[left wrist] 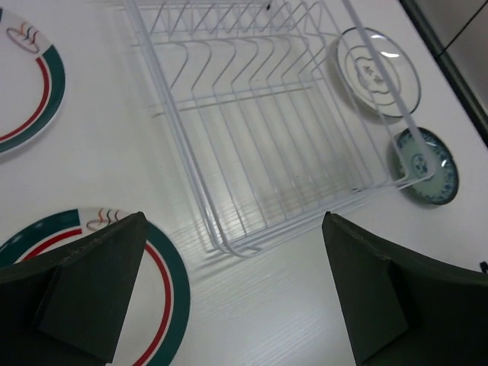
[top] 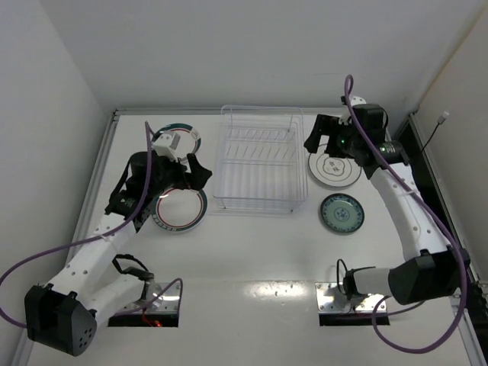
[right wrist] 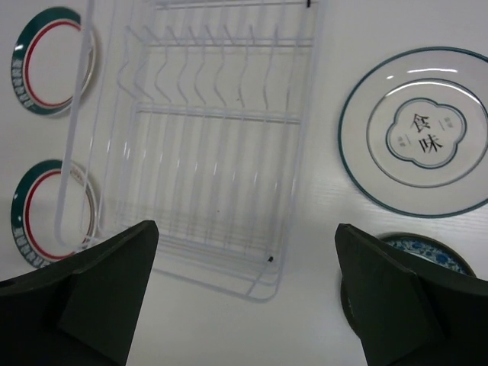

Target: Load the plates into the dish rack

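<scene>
My right gripper should stay on its way, because the grey-rimmed plate's edge away from the rack is clear of the teal patterned plate. It should go on to that edge and close there.
The clear dish rack stands empty mid-table. Left of it lie the white plate with red ring and green rim and, farther back, a second one like it, partly hidden by my left arm. Right of it lie the white grey-rimmed plate and the small teal patterned plate. My left gripper is open and empty, hovering between the red-ringed plate and the rack. My right gripper is open and empty, raised beside the rack's right wall, by the grey-rimmed plate.
White walls close the table at the back and both sides. A raised rail runs along the left edge, and a dark strip with a cable runs along the right. Bare tabletop lies in front of the rack.
</scene>
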Available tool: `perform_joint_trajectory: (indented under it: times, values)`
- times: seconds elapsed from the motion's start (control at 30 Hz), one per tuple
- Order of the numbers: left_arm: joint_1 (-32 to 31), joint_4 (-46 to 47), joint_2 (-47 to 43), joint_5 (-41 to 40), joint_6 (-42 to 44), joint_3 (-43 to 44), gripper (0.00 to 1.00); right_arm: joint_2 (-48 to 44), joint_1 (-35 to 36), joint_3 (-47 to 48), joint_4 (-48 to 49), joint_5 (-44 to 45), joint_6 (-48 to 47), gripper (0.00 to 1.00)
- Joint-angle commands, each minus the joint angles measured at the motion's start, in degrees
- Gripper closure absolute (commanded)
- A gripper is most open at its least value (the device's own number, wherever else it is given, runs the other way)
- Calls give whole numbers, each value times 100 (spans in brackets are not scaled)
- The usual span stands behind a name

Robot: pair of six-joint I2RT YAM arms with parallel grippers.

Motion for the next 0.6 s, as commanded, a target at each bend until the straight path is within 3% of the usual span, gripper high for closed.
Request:
perform_joint_trajectory:
  times: [0.0,0.03,0.07,0.1,0.27,0.57]
  values:
    - [-136,-170,-66,-786,477,-9,2,310,-576,73,17,275,373,1]
    - [-136,-171,-153,-786,477,-8,2,415,-1275,-137,261,-119,478,1]
    - [-136,-119,-206,-847,477,-69,1,530,-1612,-252,473,-1097,610,1]
    - [-136,-118,-207,-847,477,-70,1,800,-1894,-349,658,-1420,690,1]
    - [-136,-180,-155,-874,477,-17,1,1619,-3002,-350,870,-1915,796,1]
    - [-136,-180,74,-760,424,88,1,3289,-3461,10,782,-2425,663,2]
